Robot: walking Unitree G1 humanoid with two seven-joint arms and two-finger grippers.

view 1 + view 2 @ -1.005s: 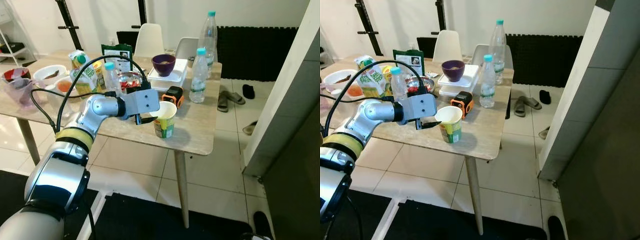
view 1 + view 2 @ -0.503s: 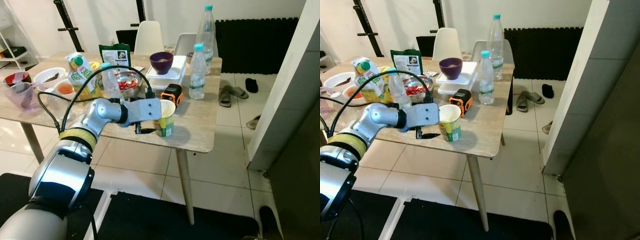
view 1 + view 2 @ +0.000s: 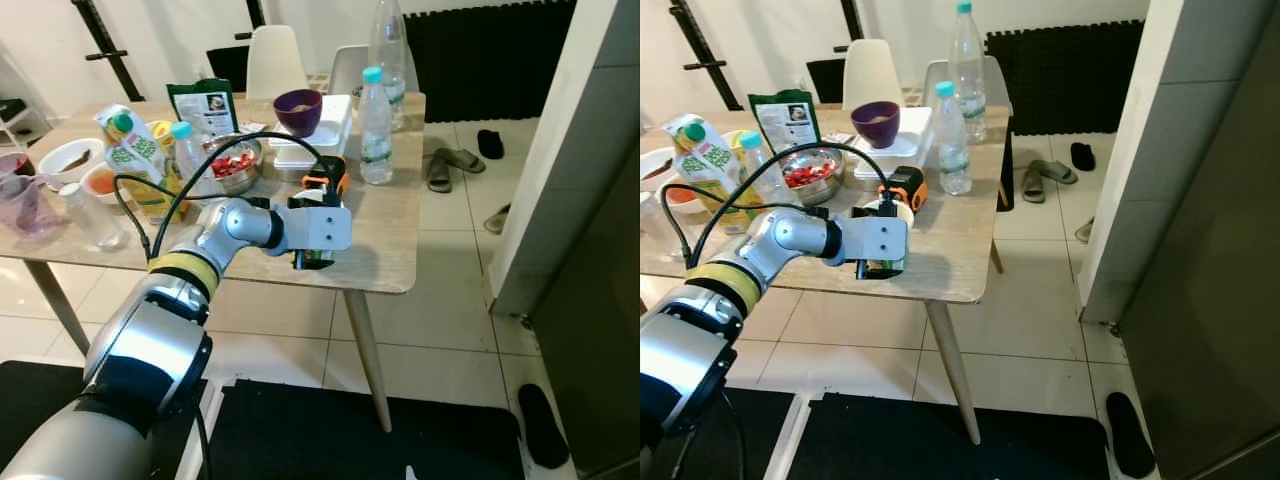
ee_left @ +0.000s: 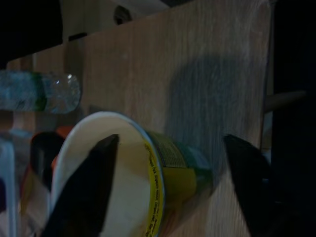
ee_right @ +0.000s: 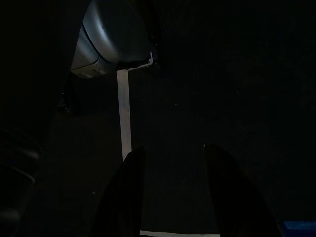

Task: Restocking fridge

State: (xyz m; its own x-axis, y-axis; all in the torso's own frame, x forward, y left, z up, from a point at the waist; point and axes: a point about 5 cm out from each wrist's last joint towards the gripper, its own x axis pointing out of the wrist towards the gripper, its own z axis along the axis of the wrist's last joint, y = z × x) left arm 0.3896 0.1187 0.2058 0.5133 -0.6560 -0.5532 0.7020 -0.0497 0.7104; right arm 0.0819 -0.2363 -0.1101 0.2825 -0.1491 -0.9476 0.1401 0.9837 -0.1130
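I should expect the paper cup [image 4: 131,182] to be empty apart from small specks and a yellow printed piece when I lift it, since the pale inside [image 4: 126,190] goes far down below the cup's rim and only that yellow piece shows in it.
A paper cup [image 4: 170,173] with a white rim and a yellow-green wrap stands upright near the front edge of the wooden table [image 3: 385,255]. My left gripper [image 3: 316,256] is at it, open. In the left wrist view one black finger [image 4: 89,187] crosses the cup's mouth and the other finger [image 4: 247,182] stands apart on its far side, so only the cup's wall sits between them. The gripper's white body hides most of the cup in the eye views; its rim [image 3: 884,208] shows above. The right gripper [image 5: 173,163] hangs over a dark floor, fingers apart.
Just behind the cup lie an orange-black tape measure [image 3: 325,180] and a small water bottle [image 3: 376,125]. Further back are a tall bottle [image 3: 388,40], a purple bowl [image 3: 298,108] on white boxes, a bowl of red food [image 3: 225,168] and a juice carton [image 3: 130,160]. A dark grey panel [image 3: 600,300] rises at right.
The camera has shifted. My left gripper, earlier beside the cup on its left, has moved in so that its fingers stand on either side of the cup's wall, one over the mouth and one outside.
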